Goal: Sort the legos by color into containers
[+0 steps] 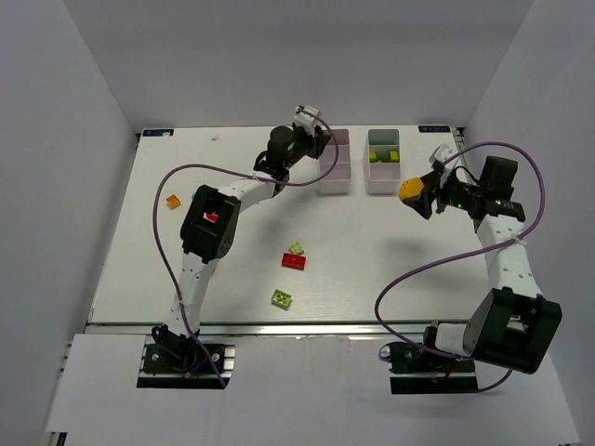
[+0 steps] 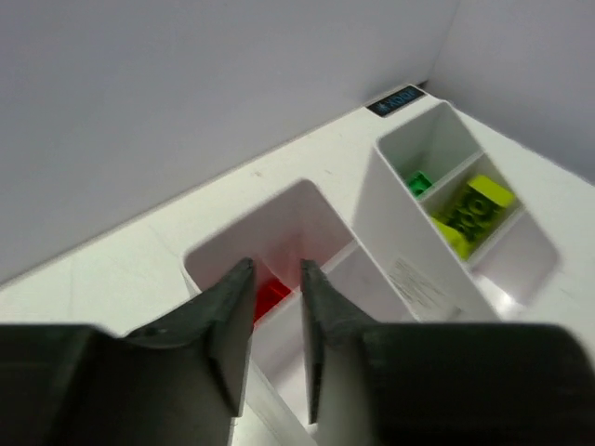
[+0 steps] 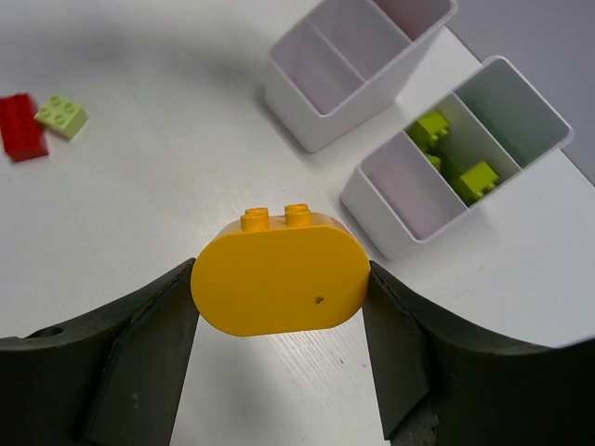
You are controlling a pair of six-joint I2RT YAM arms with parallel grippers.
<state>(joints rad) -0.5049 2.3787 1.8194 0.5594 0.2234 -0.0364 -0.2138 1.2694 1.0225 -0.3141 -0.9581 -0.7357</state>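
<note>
I can see the yellow lego (image 1: 410,189) in my right gripper, away from the red lego's container (image 1: 336,175). I should take the yellow lego with my left gripper and put it there.
My left gripper (image 1: 316,137) hangs over the far compartment of the left container (image 1: 337,178), part open with nothing between its fingers (image 2: 232,321). A red lego (image 2: 270,297) lies in that compartment under the fingertips. The right container (image 2: 390,214) holds lime legos (image 2: 469,212) in its middle compartment and a dark green one (image 2: 418,182) at the far end. My right gripper (image 3: 281,290) is shut on a rounded yellow lego (image 3: 279,269), held above the table just right of the right container (image 1: 383,178). Loose on the table lie a red lego (image 1: 295,261), two lime ones (image 1: 297,248) (image 1: 281,298) and an orange one (image 1: 173,202).
White walls close in the table on the left, back and right. The two containers stand side by side at the back centre. Purple cables loop from both arms over the table. In the right wrist view the red lego (image 3: 20,125) and a lime lego (image 3: 61,114) sit at the far left.
</note>
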